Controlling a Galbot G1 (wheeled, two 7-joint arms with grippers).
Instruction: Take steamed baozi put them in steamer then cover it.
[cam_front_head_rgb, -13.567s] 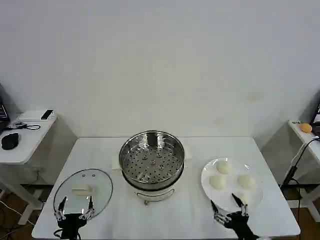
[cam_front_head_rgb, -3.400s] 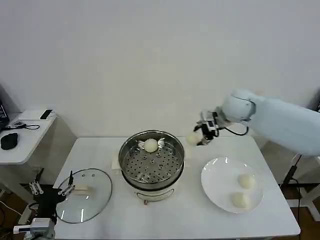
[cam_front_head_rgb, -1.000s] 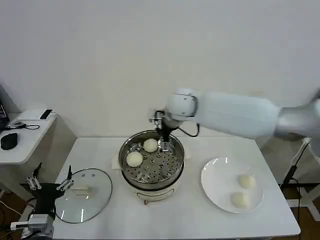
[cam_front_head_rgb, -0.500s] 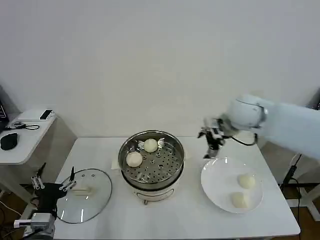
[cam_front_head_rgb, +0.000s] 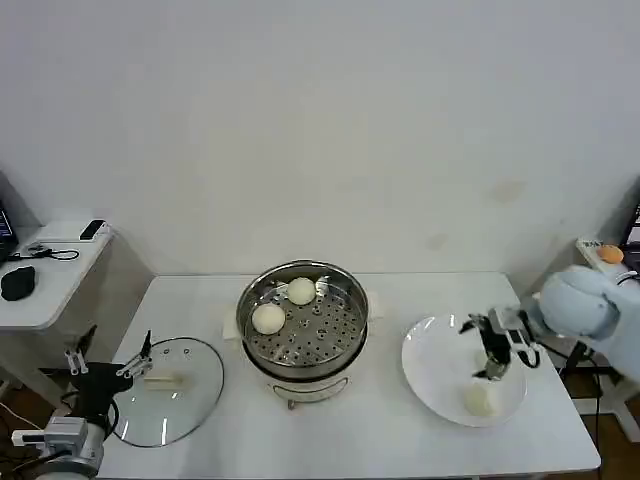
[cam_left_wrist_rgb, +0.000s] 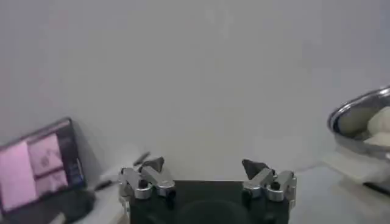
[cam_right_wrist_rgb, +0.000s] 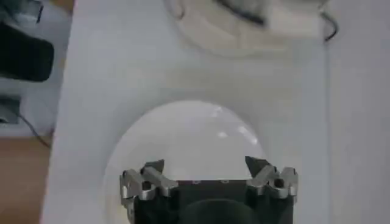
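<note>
My right gripper will lift the cream-white baozi (cam_front_head_rgb: 480, 401) and now covers the white plate behind it. I should expect another baozi hidden there (cam_front_head_rgb: 492, 361) when I lift this one.
The steel steamer (cam_front_head_rgb: 303, 322) stands mid-table with two steamed baozi (cam_front_head_rgb: 301, 290) (cam_front_head_rgb: 268, 318) on its perforated tray. Two more baozi (cam_front_head_rgb: 481, 400) lie on the white plate (cam_front_head_rgb: 428, 368) at the right. My right gripper (cam_front_head_rgb: 490, 365) hangs open well above the plate, behind the nearer baozi, and covers the spot under it. In the right wrist view the open right gripper (cam_right_wrist_rgb: 206, 165) has bare plate (cam_right_wrist_rgb: 183, 131) between its fingers. The glass cover (cam_front_head_rgb: 190, 375) lies flat at the front left. My left gripper (cam_front_head_rgb: 108, 365) waits open beside it, holding nothing.
A low side table (cam_front_head_rgb: 45, 280) with a mouse and small devices stands off the left edge. Another side surface with an orange thing (cam_front_head_rgb: 611, 255) and a cable sits at the right. The left wrist view catches the steamer rim (cam_left_wrist_rgb: 359, 112) and a lit screen (cam_left_wrist_rgb: 36, 167).
My right arm has swung from behind the plate, near the steamer, down over the plate's right part, with nothing held. The left gripper has risen and shifted to the left, still open.
</note>
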